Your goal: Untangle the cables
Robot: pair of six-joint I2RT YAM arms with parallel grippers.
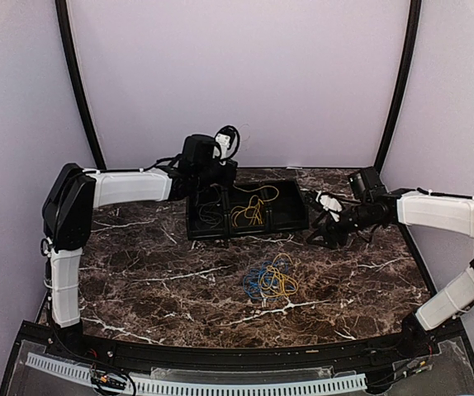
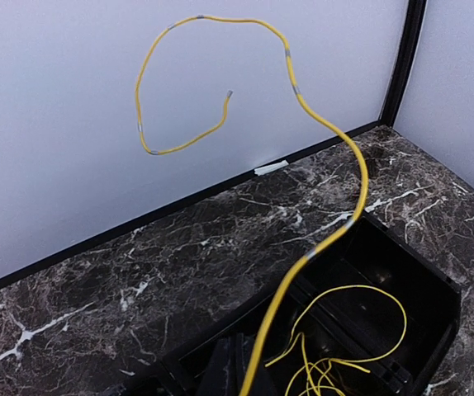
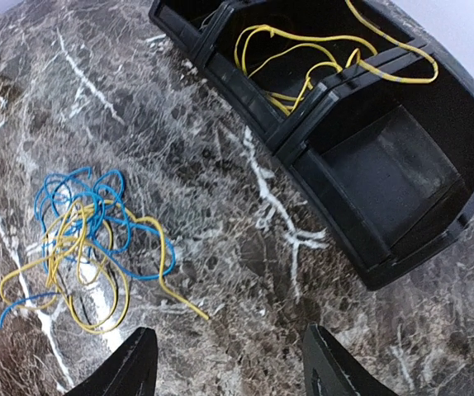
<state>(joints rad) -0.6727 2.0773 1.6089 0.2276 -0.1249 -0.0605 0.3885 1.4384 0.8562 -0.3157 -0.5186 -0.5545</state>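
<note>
The yellow cable (image 1: 249, 190) hangs in a slack curve (image 1: 277, 193) over the tray, so I expect it to fold into loose loops as I bring its end into the middle compartment.
A tangled bundle of blue and yellow cables (image 1: 270, 280) lies on the marble table in front of the black three-compartment tray (image 1: 245, 235). It also shows in the right wrist view (image 3: 84, 239). Several loose yellow cables (image 1: 249, 213) lie in the tray's middle compartment. My left gripper (image 1: 234, 167) hangs over the tray's left part. Its fingers (image 2: 230, 371) are shut on a single yellow cable (image 2: 336, 231) that rises and curls in the air. My right gripper (image 1: 324, 229) is open and empty, just right of the tray; its fingertips (image 3: 134, 363) stand wide apart above bare marble.
The tray (image 3: 336, 214) has an empty right compartment (image 3: 386, 165). A lilac back wall and black corner posts (image 1: 398, 82) enclose the table. The left arm's black wiring (image 1: 227, 140) loops above its wrist.
</note>
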